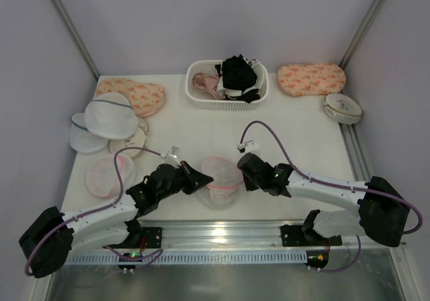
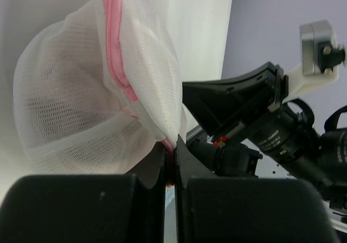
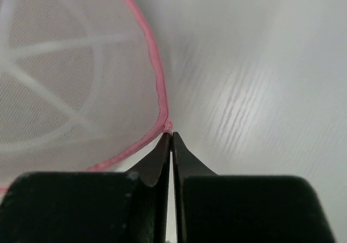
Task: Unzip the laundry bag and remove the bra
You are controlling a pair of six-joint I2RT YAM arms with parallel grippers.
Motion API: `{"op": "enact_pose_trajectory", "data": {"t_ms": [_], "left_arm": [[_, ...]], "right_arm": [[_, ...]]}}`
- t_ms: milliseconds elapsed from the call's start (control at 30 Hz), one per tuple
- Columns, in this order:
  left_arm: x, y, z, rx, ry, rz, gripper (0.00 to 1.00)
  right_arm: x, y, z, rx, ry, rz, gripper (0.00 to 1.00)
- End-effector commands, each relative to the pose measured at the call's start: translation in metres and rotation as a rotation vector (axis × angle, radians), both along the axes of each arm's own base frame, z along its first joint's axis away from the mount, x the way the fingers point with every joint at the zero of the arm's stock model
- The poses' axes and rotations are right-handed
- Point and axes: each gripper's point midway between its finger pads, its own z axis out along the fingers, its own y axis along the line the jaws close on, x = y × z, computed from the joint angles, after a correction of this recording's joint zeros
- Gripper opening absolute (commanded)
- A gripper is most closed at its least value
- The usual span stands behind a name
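My left gripper should open and my right gripper should swing the pink rim [image 3: 162, 104] toward my left gripper, because my left gripper bunches the laundry bag [image 2: 154, 121] far from where my right gripper pinches.
The laundry bag [image 1: 222, 175], a round white mesh pouch with a pink zip rim, sits at the near middle of the table between my two grippers. A faint pink tint shows through the mesh; the bra itself cannot be made out inside. My left gripper [image 1: 203, 179] is shut on the bag's left edge, with the pink rim [image 2: 115, 64] pinched between the jaws [image 2: 174, 145]. My right gripper [image 1: 243, 169] is shut on the pink rim [image 3: 157, 85] at the bag's right edge [image 3: 171, 137]. The bag is lifted and tilted in the left wrist view [image 2: 81, 91].
A white basket [image 1: 228, 101] at the back holds a black garment [image 1: 238, 72] and a pale pink one [image 1: 203, 81]. A larger white mesh bag [image 1: 107, 116] and another round pouch [image 1: 104, 175] lie left. Peach pouches [image 1: 134, 94] [image 1: 311, 79] and a cream case [image 1: 342, 107] lie behind.
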Motion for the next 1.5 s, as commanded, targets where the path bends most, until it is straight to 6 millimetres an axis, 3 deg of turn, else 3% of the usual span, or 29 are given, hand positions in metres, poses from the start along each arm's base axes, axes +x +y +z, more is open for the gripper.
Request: {"op": "enact_pose_trajectory", "data": {"t_ms": [0, 133, 267, 467, 567, 600, 700, 767, 800, 933, 967, 1133, 1167, 1267, 1333, 1467], "left_arm": [[0.0, -0.019, 0.023, -0.03, -0.083, -0.102, 0.0], [0.007, -0.045, 0.038, -0.029, -0.13, -0.202, 0.0], [0.015, -0.065, 0.026, -0.028, -0.108, -0.258, 0.0], [0.039, -0.082, 0.013, -0.032, -0.116, -0.297, 0.0], [0.056, -0.083, 0.013, -0.062, -0.14, -0.29, 0.32], [0.062, -0.084, 0.012, -0.082, -0.154, -0.283, 0.47], [0.071, -0.079, 0.008, -0.082, -0.142, -0.246, 0.74], [0.073, -0.073, 0.008, -0.069, -0.143, -0.208, 0.85], [0.07, -0.067, 0.003, -0.057, -0.136, -0.193, 0.98], [0.061, -0.043, 0.017, -0.04, -0.151, -0.12, 1.0], [0.057, -0.035, 0.01, -0.008, -0.115, -0.096, 0.99], [0.032, -0.004, 0.005, 0.047, -0.053, -0.051, 0.99], [0.028, -0.001, 0.017, 0.027, -0.069, -0.05, 0.99], [0.011, 0.004, 0.012, 0.024, -0.011, -0.075, 0.99], [-0.002, 0.002, 0.019, -0.018, 0.014, -0.101, 1.0], [-0.022, -0.002, 0.019, -0.03, 0.051, -0.154, 0.99]], "right_arm": [[0.044, -0.02, 0.015, -0.055, -0.135, -0.15, 0.04], [0.074, -0.041, 0.024, -0.075, -0.182, -0.269, 0.04], [0.096, -0.072, 0.042, -0.095, -0.262, -0.387, 0.04], [0.093, -0.076, 0.047, -0.057, -0.256, -0.373, 0.04], [0.085, -0.078, 0.044, -0.044, -0.244, -0.368, 0.04], [0.081, -0.079, 0.043, -0.027, -0.239, -0.363, 0.04], [0.074, -0.079, 0.045, -0.001, -0.232, -0.348, 0.04], [0.07, -0.079, 0.044, 0.006, -0.223, -0.339, 0.04], [0.068, -0.079, 0.044, 0.009, -0.219, -0.333, 0.04], [0.054, -0.075, 0.043, 0.042, -0.169, -0.293, 0.04], [0.048, -0.074, 0.041, 0.043, -0.143, -0.276, 0.04], [0.008, -0.019, 0.047, 0.249, -0.031, 0.019, 0.04], [-0.01, 0.009, 0.059, 0.376, 0.005, 0.16, 0.04], [-0.034, 0.039, 0.071, 0.516, 0.039, 0.334, 0.04], [-0.051, 0.053, 0.074, 0.547, 0.074, 0.424, 0.04], [-0.062, 0.076, 0.082, 0.599, 0.08, 0.528, 0.04]]}}
